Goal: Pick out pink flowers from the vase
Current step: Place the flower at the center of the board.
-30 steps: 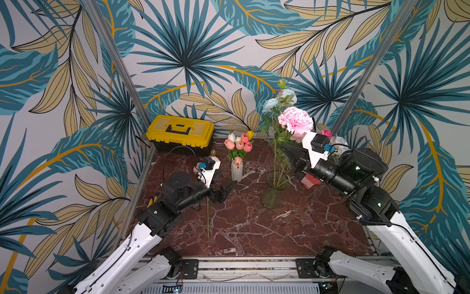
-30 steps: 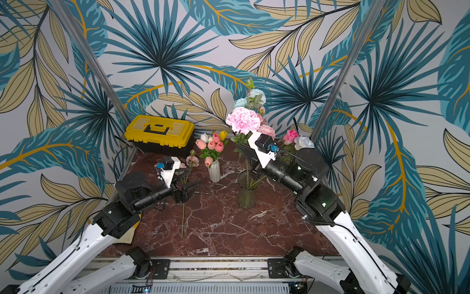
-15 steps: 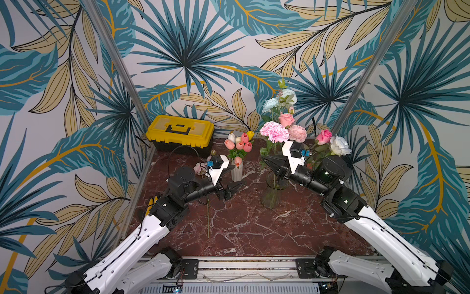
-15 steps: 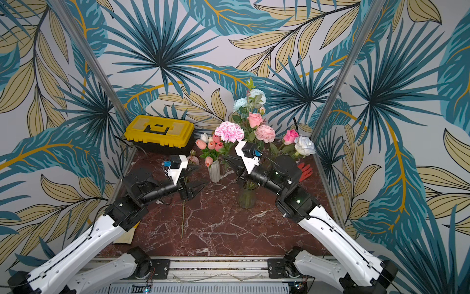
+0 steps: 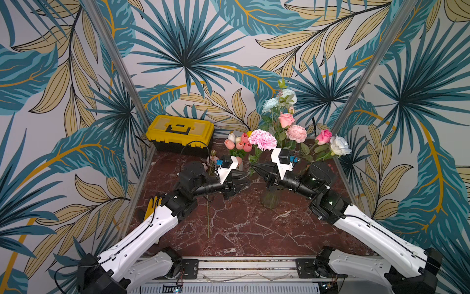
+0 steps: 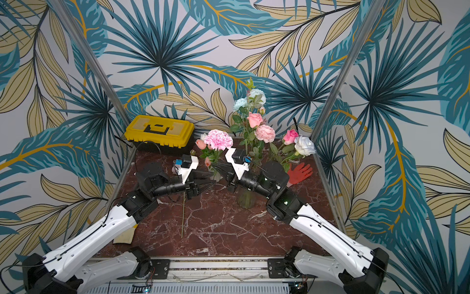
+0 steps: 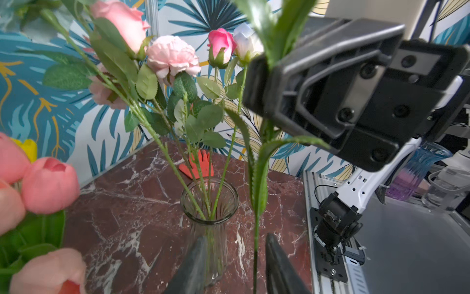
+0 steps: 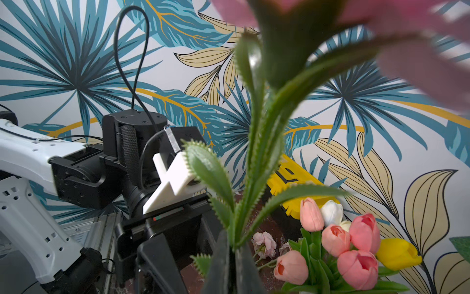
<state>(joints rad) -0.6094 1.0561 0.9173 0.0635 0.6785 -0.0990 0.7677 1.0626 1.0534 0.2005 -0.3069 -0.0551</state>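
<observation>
The carnation (image 7: 255,237) is in my right gripper, far from the long stem (image 5: 208,223) by my left arm, so my left gripper should take the carnation and put it down there.
My right gripper (image 5: 252,167) (image 8: 230,244) is shut on the green stem of a ruffled pink carnation (image 5: 262,139) (image 6: 218,139), held upright just left of the glass vase (image 5: 270,201) and outside it. My left gripper (image 5: 247,179) (image 7: 235,239) faces it with its jaws narrowly open around the lower stem (image 7: 255,241), a gap showing on both sides. In the vase stand a pink rose (image 5: 286,119), a pale pink peony (image 5: 296,133) and a deep pink rose (image 5: 323,136), along with a white rose (image 5: 339,145) and pale blue roses (image 5: 270,104).
A small vase of pink, white and yellow tulips (image 5: 239,145) stands right behind the grippers. One long stem (image 5: 208,216) lies on the marble under the left arm. A yellow toolbox (image 5: 180,132) sits back left, an orange glove (image 6: 300,173) at the right, a yellow glove (image 5: 152,206) at the left edge.
The right gripper has carried the carnation down and to the left, away from above the vase. The left gripper has moved right to meet it, and its jaws have narrowed around the stem.
</observation>
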